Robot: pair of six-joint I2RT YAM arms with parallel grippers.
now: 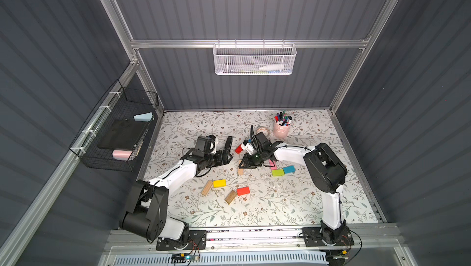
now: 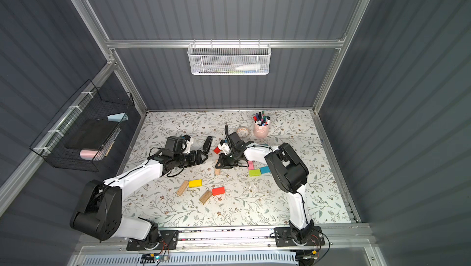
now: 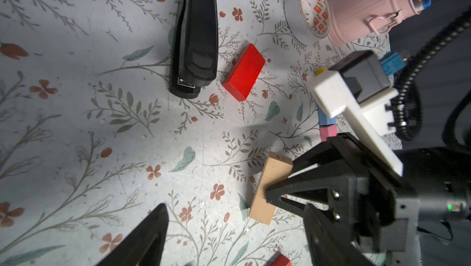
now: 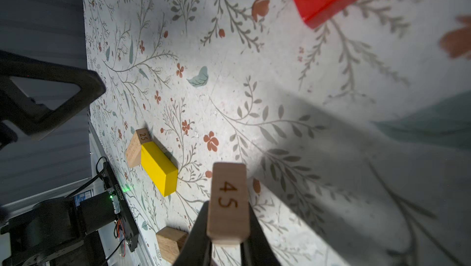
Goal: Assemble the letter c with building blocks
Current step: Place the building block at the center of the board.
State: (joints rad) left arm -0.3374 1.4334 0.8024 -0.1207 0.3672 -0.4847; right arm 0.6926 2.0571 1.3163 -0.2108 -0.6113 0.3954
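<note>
I should use my right gripper to put the wood block [image 1: 240, 171] down by the stapler [image 1: 230, 166] for my left gripper to pick up, because the block is short of my left gripper's open fingers.
My right gripper [image 4: 227, 210] is shut on a plain wood block marked "45" [image 4: 228, 201], holding it low over the table's middle [image 1: 240, 170]. The left wrist view shows this block [image 3: 270, 188] pinched at its side. My left gripper [image 3: 234, 226] stands open just left of it [image 1: 229, 156], with nothing between its fingers. A red block [image 3: 244, 72] lies beside the black stapler [image 3: 195, 35]. Nearer the front lie a yellow block [image 1: 219, 183], two wood blocks [image 1: 206, 188] [image 1: 231, 197] and another red block [image 1: 243, 191]. Lime green [image 1: 277, 172], teal [image 1: 289, 169] and pink [image 1: 272, 165] blocks lie under the right arm.
A tape roll [image 1: 263, 131] and a pink cup of markers [image 1: 281, 128] stand at the back of the floral table [image 1: 254, 211]. A black wire basket [image 1: 114, 129] hangs on the left wall and a white mesh basket [image 1: 254, 59] on the back wall.
</note>
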